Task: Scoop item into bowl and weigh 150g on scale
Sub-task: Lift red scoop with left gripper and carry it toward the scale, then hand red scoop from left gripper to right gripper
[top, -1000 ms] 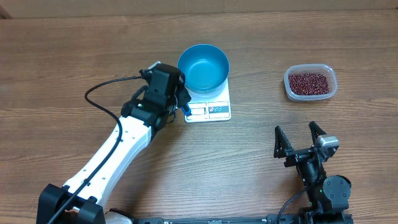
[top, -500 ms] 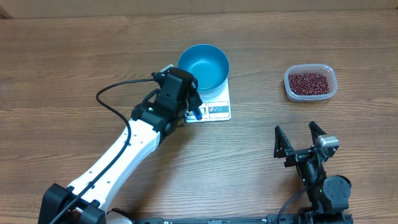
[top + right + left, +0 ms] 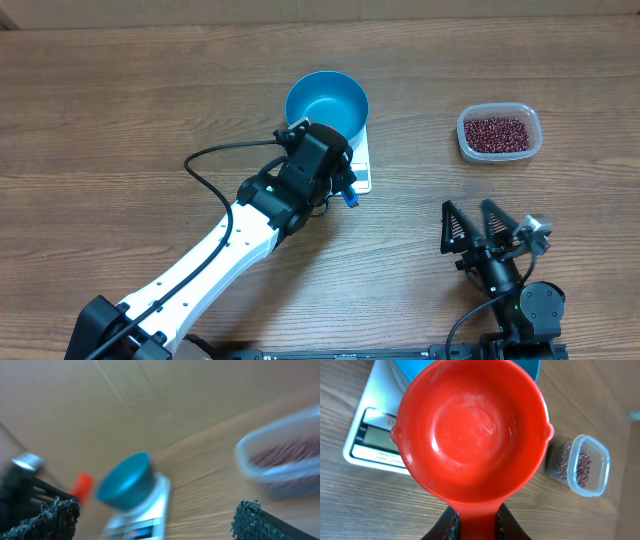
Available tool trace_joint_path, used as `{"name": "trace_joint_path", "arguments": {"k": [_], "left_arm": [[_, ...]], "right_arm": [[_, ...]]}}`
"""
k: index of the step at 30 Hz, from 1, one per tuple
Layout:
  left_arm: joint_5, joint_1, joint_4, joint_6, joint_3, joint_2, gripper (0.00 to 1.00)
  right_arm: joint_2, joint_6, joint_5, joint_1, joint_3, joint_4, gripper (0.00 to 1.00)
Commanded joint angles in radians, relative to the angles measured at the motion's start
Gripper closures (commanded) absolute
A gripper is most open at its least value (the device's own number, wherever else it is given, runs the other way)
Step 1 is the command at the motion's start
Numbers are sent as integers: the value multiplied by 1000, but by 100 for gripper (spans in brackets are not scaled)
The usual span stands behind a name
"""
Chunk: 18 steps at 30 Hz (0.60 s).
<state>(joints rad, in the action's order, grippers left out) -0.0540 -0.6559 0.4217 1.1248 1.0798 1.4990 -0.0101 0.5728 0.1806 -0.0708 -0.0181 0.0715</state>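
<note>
My open right gripper should, since the scoop's blue handle end (image 3: 350, 197) sticks out past my left gripper, keep heading for that loose end (image 3: 352, 201) until it closes there.
An empty red scoop (image 3: 470, 430) fills the left wrist view, and my left gripper (image 3: 475, 527) is shut on its handle. Seen from overhead, that gripper (image 3: 340, 185) hovers over the front of the white scale (image 3: 362, 160), hiding its display. On the scale stands the blue bowl (image 3: 327, 108), which looks empty. The beans (image 3: 497, 130) lie in a clear tub at the far right. Near the table's front right, my right gripper (image 3: 468, 207) is open and holds nothing. Its wrist view is blurred but shows the bowl (image 3: 125, 480), the scale (image 3: 145, 517) and the beans (image 3: 287, 452).
The clear plastic tub (image 3: 463, 140) sits to the right of the scale with bare wood between them. A black cable (image 3: 215, 160) loops off the left arm over the table. A cardboard wall runs along the far edge.
My left gripper has carried the scoop rightward from the scale's left side to over its front right corner. The right gripper has turned at the wrist while staying open.
</note>
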Motion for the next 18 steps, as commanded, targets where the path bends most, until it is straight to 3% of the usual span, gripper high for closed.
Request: {"name": "trace_joint_path", "arguments": {"k": [1,11,18], "left_arm": [[29,-6,-5,147,29,-18,96],[59,-6,-14,222,29,-18,96],[55,-6,-35,222,29,-18,96]], "right_arm": [[7,443,121,4,10,-14,0],[7,444,199,4,10,-21,0],[7,308,338,4,10,-48,0]]}}
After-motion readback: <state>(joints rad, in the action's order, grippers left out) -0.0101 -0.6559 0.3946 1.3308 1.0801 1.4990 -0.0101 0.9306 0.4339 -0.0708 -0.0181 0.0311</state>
